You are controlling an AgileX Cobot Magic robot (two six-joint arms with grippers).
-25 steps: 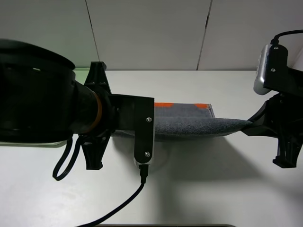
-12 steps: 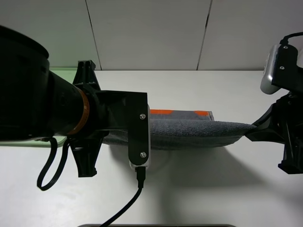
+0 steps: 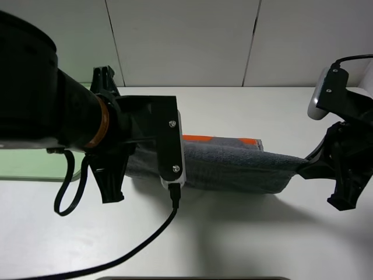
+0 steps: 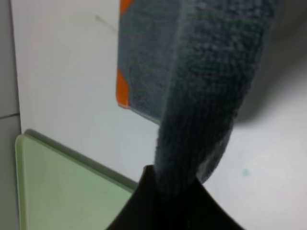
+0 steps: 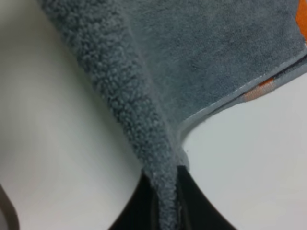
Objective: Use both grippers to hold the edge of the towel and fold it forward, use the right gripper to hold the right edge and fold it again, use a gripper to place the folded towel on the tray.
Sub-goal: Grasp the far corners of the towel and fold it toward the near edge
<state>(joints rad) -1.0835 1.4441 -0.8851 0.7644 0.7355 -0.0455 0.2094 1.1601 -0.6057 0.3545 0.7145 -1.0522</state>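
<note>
I should keep folding forward with my left gripper until the towel's edge covers the orange patches (image 3: pixel 197 138), because the towel stretches (image 3: pixel 239 169) between both grippers, in line with its far hem.
The dark grey towel (image 3: pixel 233 166) is doubled over on the white table, with orange patches (image 3: pixel 198 139) showing at its far hem. My left gripper (image 3: pixel 133 164) is shut on the towel's left end; the arm hides most of it. In the left wrist view the fingertips (image 4: pixel 168 191) pinch the thick grey fold (image 4: pixel 211 72). My right gripper (image 3: pixel 304 167) is shut on the towel's right end, and the cloth stretches between both grippers. The right wrist view shows the fingertips (image 5: pixel 165 191) pinching the grey edge (image 5: pixel 124 96). The light green tray (image 3: pixel 23 166) lies at the left, mostly behind the left arm.
The tray's corner (image 4: pixel 62 191) lies close beside the towel's left end in the left wrist view. A black cable (image 3: pixel 134 251) trails from the left wrist across the near table. A white panelled wall (image 3: pixel 186 41) stands behind the table.
The left gripper has risen a little and the right has come lower with the held edge. The raised fold now sags closer to the table and lies further toward the near side. The right gripper has shifted slightly left.
</note>
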